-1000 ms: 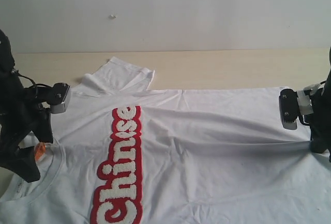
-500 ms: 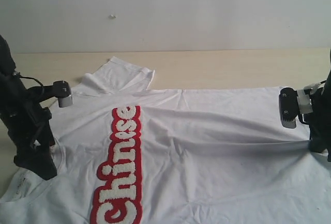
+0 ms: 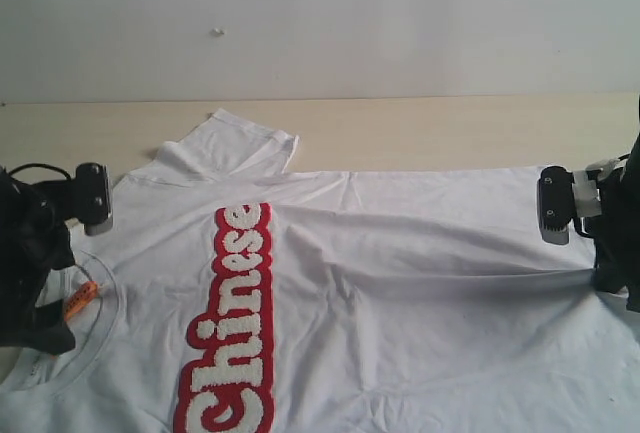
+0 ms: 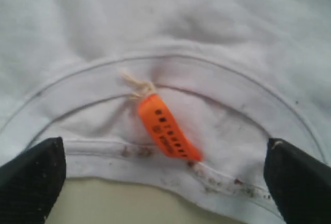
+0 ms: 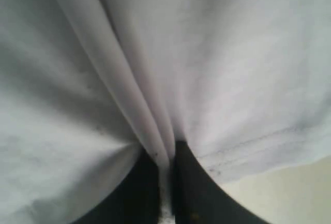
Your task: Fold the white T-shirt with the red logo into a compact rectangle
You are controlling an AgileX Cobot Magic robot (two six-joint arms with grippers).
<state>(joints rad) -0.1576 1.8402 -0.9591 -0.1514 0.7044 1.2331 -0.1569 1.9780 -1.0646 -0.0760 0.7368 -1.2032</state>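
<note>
The orange neck tag (image 3: 81,300) is below my open left gripper, which is short of the front neckline (image 3: 118,301). I should move toward the chest and pinch that neckline before I lift.
The white T-shirt (image 3: 400,283) lies spread front up on the table, neck to the left and hem to the right. Its red logo (image 3: 230,323) runs down the chest. My left gripper (image 3: 50,333) hovers open at the collar (image 4: 170,71). Its two black fingertips (image 4: 31,182) stand wide apart on either side of the orange neck tag (image 4: 168,128), with nothing between them. My right gripper (image 5: 168,182) is shut on a pinched ridge of the shirt's hem (image 5: 258,146), at the right edge in the exterior view (image 3: 612,278).
One sleeve (image 3: 240,143) lies rumpled at the back left. Bare wooden table (image 3: 450,128) runs behind the shirt up to a white wall (image 3: 400,23). A strip of table (image 4: 119,203) shows below the collar.
My left arm has drawn back to the left off the collar, uncovering the orange tag, and its jaws stay open. The right gripper has held still on the hem.
</note>
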